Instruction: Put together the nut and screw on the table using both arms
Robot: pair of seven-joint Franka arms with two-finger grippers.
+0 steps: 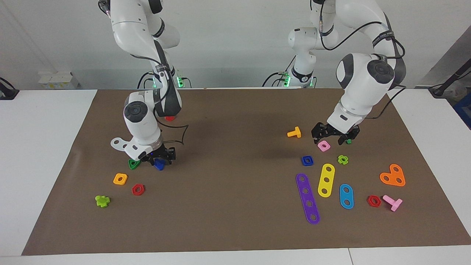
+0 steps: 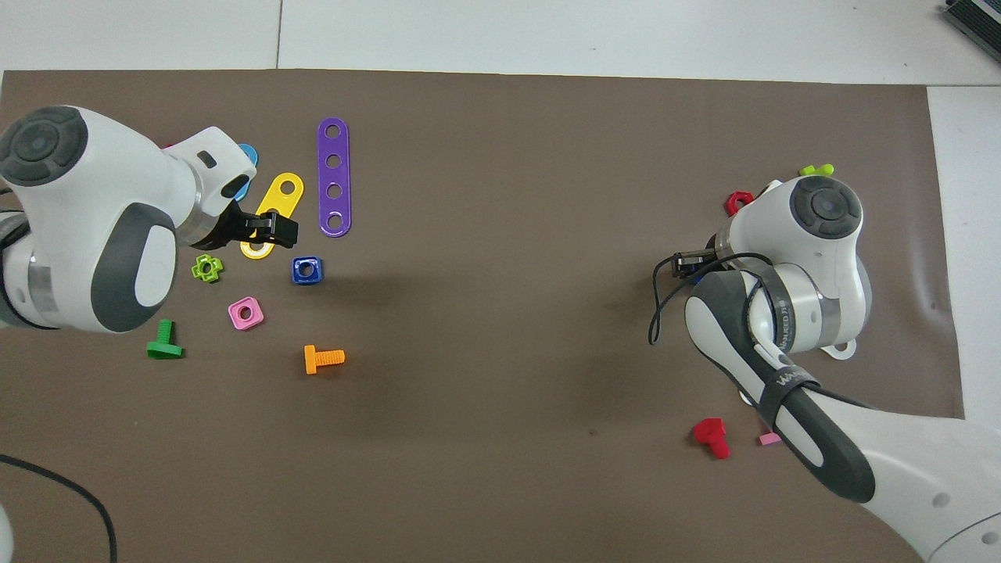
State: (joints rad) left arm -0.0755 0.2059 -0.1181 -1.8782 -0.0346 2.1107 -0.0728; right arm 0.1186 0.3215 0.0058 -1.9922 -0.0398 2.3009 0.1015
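Note:
The blue nut [image 2: 306, 270] is a long way from my right gripper at the blue screw [image 1: 159, 164]. My left gripper should pick up that nut and meet the screw in the middle of the mat.
The blue screw [image 1: 159, 164] lies on the brown mat [image 1: 235, 206] toward the right arm's end. My right gripper [image 1: 160, 158] is low over it, open, with the fingers on either side of it. In the overhead view the right gripper [image 2: 692, 264] and wrist hide the screw. The blue nut [image 1: 307, 160] lies toward the left arm's end, and also shows in the overhead view [image 2: 306, 270]. My left gripper [image 1: 332, 139] is open and empty, high above the mat. It shows in the overhead view [image 2: 270, 228].
Beside the screw lie a green nut [image 1: 133, 163], an orange-yellow square nut [image 1: 120, 179], a red hex nut [image 1: 138, 189] and a white strip [image 1: 119, 143]. Round the blue nut lie an orange bolt [image 1: 294, 133], a green bolt [image 2: 164, 344] and purple [image 1: 307, 198] and yellow strips [image 1: 326, 180].

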